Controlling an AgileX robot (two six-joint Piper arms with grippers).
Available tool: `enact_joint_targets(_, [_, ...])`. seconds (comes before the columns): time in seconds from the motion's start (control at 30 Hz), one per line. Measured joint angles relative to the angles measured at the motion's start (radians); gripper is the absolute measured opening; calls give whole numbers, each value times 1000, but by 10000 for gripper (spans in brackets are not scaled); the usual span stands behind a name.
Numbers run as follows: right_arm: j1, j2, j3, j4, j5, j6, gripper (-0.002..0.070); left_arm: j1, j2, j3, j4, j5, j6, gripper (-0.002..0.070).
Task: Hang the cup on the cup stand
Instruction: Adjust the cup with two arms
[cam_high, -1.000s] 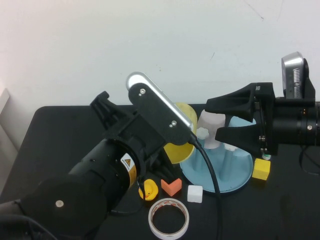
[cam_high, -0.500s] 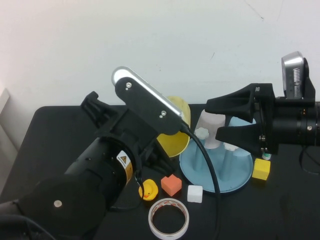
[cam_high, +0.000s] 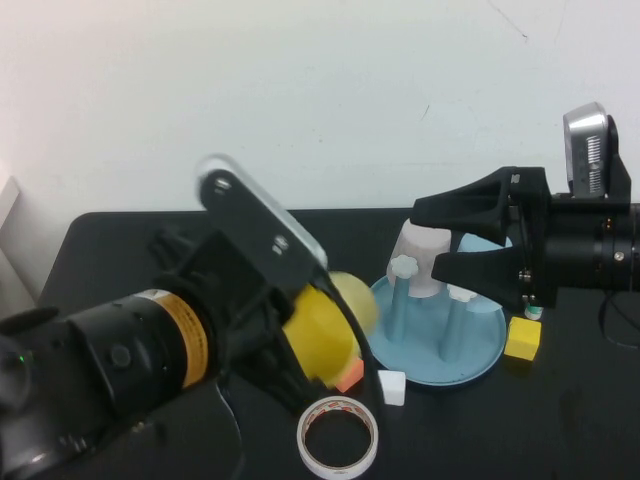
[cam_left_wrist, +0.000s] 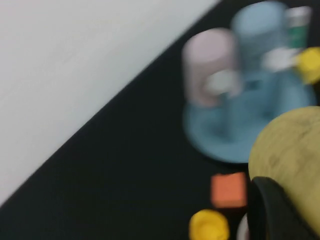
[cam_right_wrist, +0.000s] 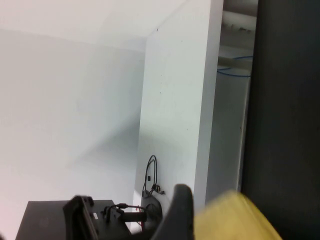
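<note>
Next, I pull my left gripper back and pass the cup to my right gripper by the yellow cup's closed end (cam_high: 358, 302), because that end faces the cup stand.
My left gripper (cam_high: 312, 345) is shut on the yellow cup (cam_high: 328, 322) and holds it high, left of the cup stand, above the small blocks. In the left wrist view the cup (cam_left_wrist: 292, 150) fills the corner beside one black finger (cam_left_wrist: 270, 210). The cup stand (cam_high: 482, 362) is a light blue round tray with white-knobbed pegs (cam_high: 404, 268); it also shows in the left wrist view (cam_left_wrist: 220, 135). A pale pinkish-white cup (cam_high: 422, 250) hangs on one peg. My right gripper (cam_high: 424, 240) is open and empty, held level over the stand's right side.
A tape roll (cam_high: 338, 438), a white cube (cam_high: 391, 387) and an orange block (cam_high: 349, 376) lie in front of the stand. A yellow cube (cam_high: 523, 338) sits to its right. A light blue cup (cam_left_wrist: 257, 25) stands on the stand's far side.
My left arm has swung down and to the left with the yellow cup, away from the stand's pegs. The right arm has not moved.
</note>
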Motion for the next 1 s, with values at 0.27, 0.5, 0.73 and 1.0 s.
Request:
enact_joint_targets(0.27, [0,0,0,0,0,-5,652,0,-2,86,-622,-347,786,5])
enact_joint_targets(0.5, [0,0,0,0,0,-13,652,0,-2,314,-673,-900,921,5])
enact_joint_targets(0.73, [0,0,0,0,0,-24,652,0,8,450,-870,-1162,942,5])
enact_joint_targets(1.0, [0,0,0,0,0,-30,652,0,8,465,-1118,-1337,939,5])
